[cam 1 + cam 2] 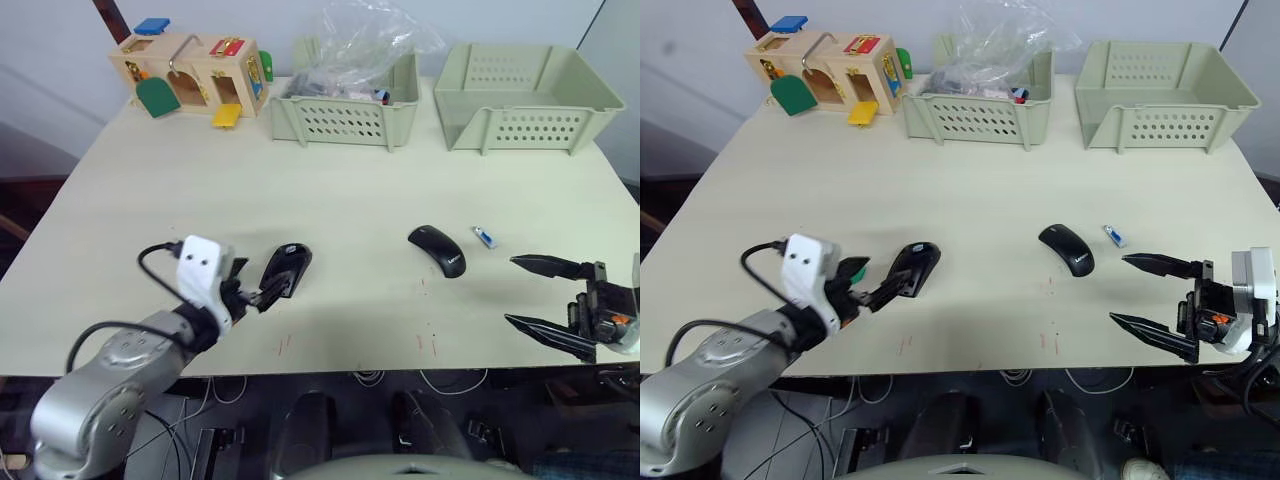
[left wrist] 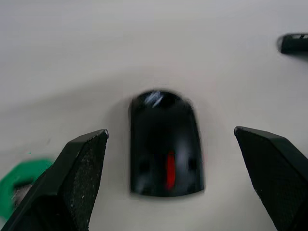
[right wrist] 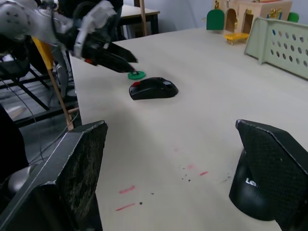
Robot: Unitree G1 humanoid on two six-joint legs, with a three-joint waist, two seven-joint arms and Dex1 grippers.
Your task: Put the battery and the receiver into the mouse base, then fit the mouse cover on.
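The rounded end of the mouse base is marked by a pale patch, so I should expect an empty battery slot next to that patch when I pick up the mouse base.
The mouse base, black with a red scroll wheel, lies on the table left of centre. My left gripper is open just in front of it, and in the left wrist view the mouse base lies between the spread fingers, untouched. The mouse cover, a glossy black shell, lies right of centre. A small blue and silver piece, probably the battery, sits beside it. My right gripper hangs open at the table's right front, apart from both. I cannot make out the receiver.
A small green object lies by my left gripper. At the back stand a wooden latch box, a pale green basket holding a plastic bag, and another pale green basket. Both grippers are near the table's front edge.
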